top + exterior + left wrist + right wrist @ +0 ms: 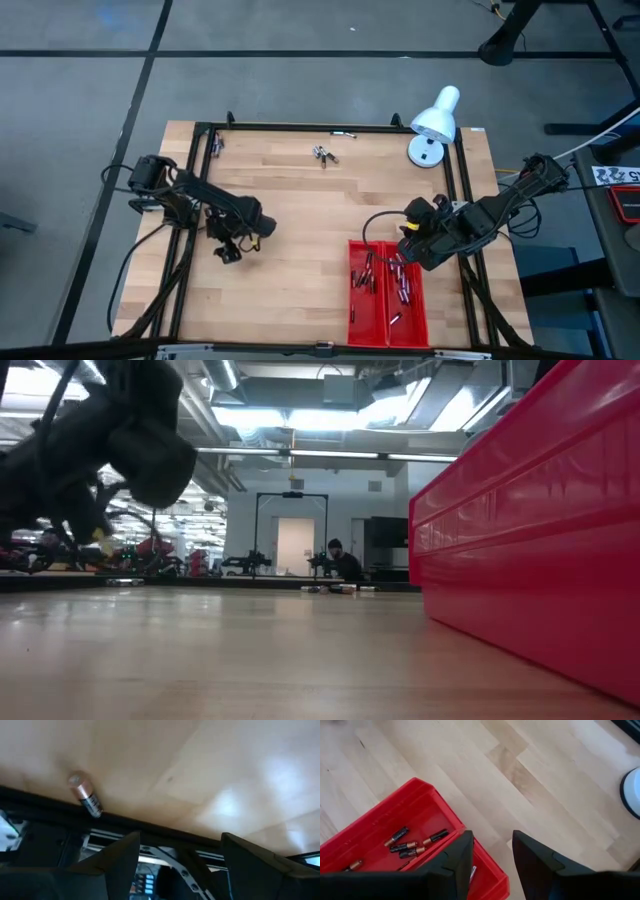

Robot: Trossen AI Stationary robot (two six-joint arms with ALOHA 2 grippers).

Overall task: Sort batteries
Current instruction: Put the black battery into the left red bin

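The battery's copper end (78,781) is over wood and clear of the black rail, so my left gripper keeps going in until its fingers close around the battery.
The batteries are small copper-and-black cells. Several lie in the red tray (387,292), spread over its two compartments (410,842). A few more lie loose near the table's far edge (322,153). One battery (85,795) lies on the wood against a black frame rail, ahead of my left gripper. My left gripper (228,250) (180,855) hovers over the left part of the table, open and empty. My right gripper (405,245) (492,857) is above the tray's far right corner, open with a narrow gap and nothing in it.
A white desk lamp (432,125) stands at the far right corner, and its base (632,790) shows in the right wrist view. A black frame (300,128) borders the table. The tray's wall (530,560) fills the right of the low view. Bare wood lies between the arms.
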